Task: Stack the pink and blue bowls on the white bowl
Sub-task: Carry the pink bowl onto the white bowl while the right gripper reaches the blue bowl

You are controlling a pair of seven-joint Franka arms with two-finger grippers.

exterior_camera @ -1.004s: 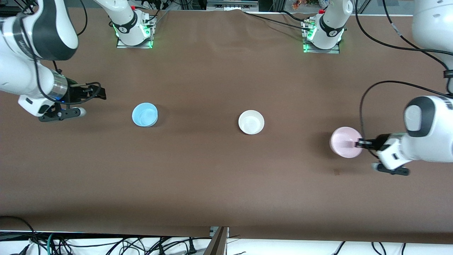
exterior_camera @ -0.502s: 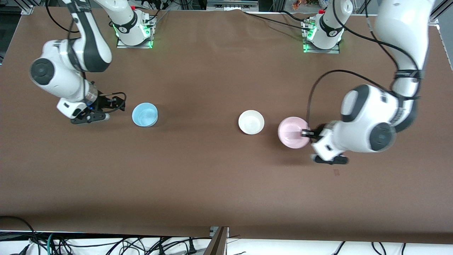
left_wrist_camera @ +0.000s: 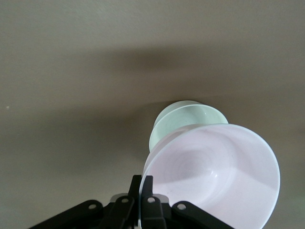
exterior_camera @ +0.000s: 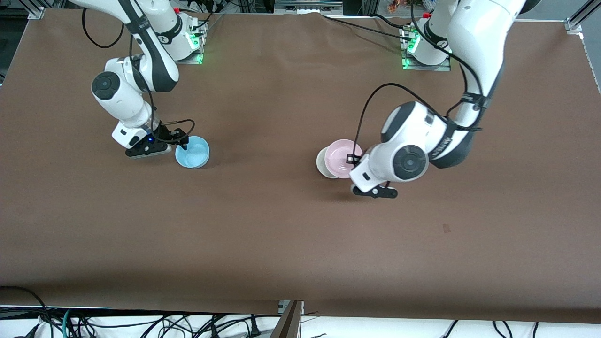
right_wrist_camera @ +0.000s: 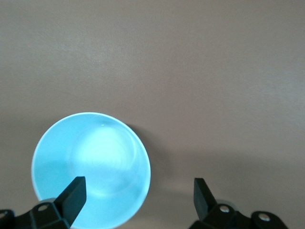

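My gripper will lower the blue bowl [exterior_camera: 192, 152], and the blue bowl should fit inside the pink bowl and cover nearly all of it, because the blue bowl's sides get narrower toward its base [right_wrist_camera: 106, 164].
The pink bowl [exterior_camera: 342, 156] hangs tilted in my left gripper [exterior_camera: 353, 159], partly over the white bowl [exterior_camera: 322, 164], which stands on the table. In the left wrist view the gripper [left_wrist_camera: 145, 191] is shut on the pink bowl's [left_wrist_camera: 214, 171] rim, with the white bowl [left_wrist_camera: 178, 119] below it. The blue bowl [exterior_camera: 193, 152] stands upright toward the right arm's end. My right gripper [exterior_camera: 182, 142] is open at its rim. In the right wrist view [right_wrist_camera: 139, 195] one finger is over the blue bowl's [right_wrist_camera: 90, 167] inside and the other outside it.
The brown table [exterior_camera: 281, 234] carries only the three bowls. The arm bases [exterior_camera: 176, 42] stand along the edge farthest from the front camera. Cables hang below the edge nearest to it.
My left arm has carried the pink bowl from the left arm's end to over the white bowl. My right gripper has moved in from the table's end to the blue bowl's rim.
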